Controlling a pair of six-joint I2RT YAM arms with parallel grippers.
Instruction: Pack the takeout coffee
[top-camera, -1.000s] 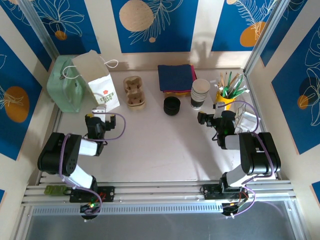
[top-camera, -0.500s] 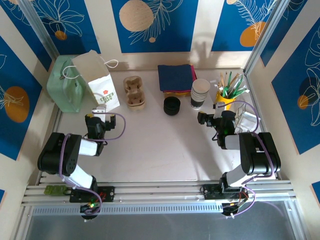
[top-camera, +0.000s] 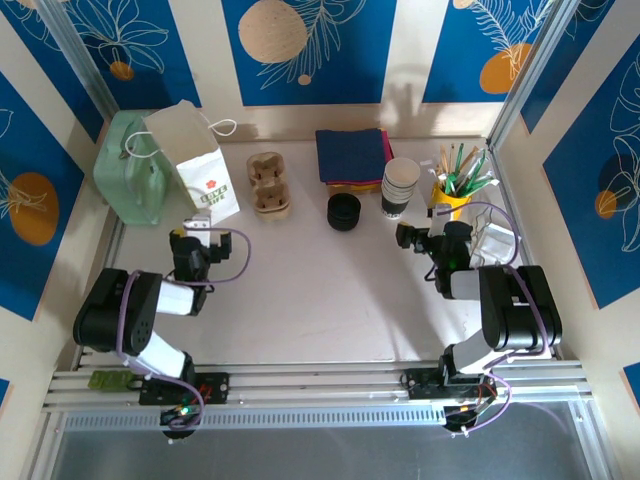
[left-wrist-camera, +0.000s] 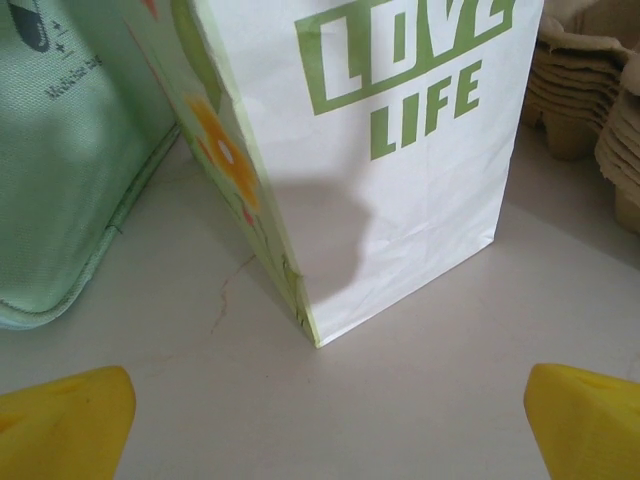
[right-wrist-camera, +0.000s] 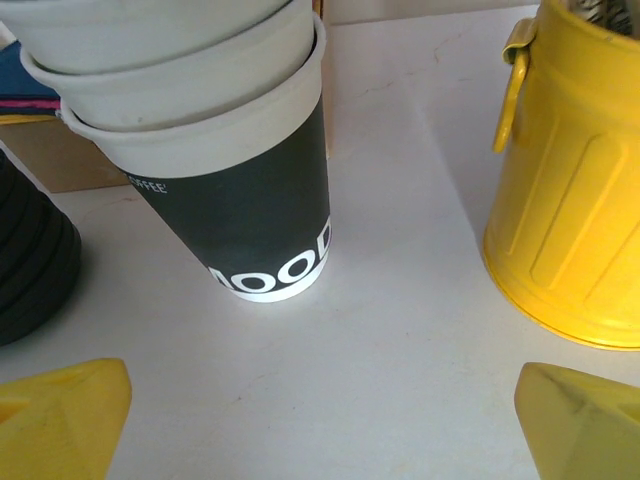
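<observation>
The robot's open right gripper should keep going to the top cup's rim (top-camera: 418, 175) and close there, as the top cup's opening (top-camera: 402, 171) is clear and there is a gap beside the yellow bucket.
The takeout coffee cups are in view. My left gripper (top-camera: 205, 236) stands open on the left side of the table, just in front of a white paper bag (top-camera: 200, 165) printed "LOVE LIFE" (left-wrist-camera: 400, 150). Nothing lies between its yellow fingertips (left-wrist-camera: 60, 420). My right gripper (top-camera: 425, 232) is open as well, low over the table before a stack of white cups (top-camera: 401, 187) whose bottom cup is dark (right-wrist-camera: 240, 210). Bare tabletop lies between its fingertips (right-wrist-camera: 60, 415).
A mint-green fabric bag (top-camera: 128, 170) stands left of the paper bag. Pulp cup carriers (top-camera: 268, 183), a stack of black lids (top-camera: 344, 211), blue napkins (top-camera: 353, 155) and a yellow bucket of stirrers (top-camera: 450, 195) line the back. Walls close in on three sides.
The left arm has barely moved. The right arm has not moved.
</observation>
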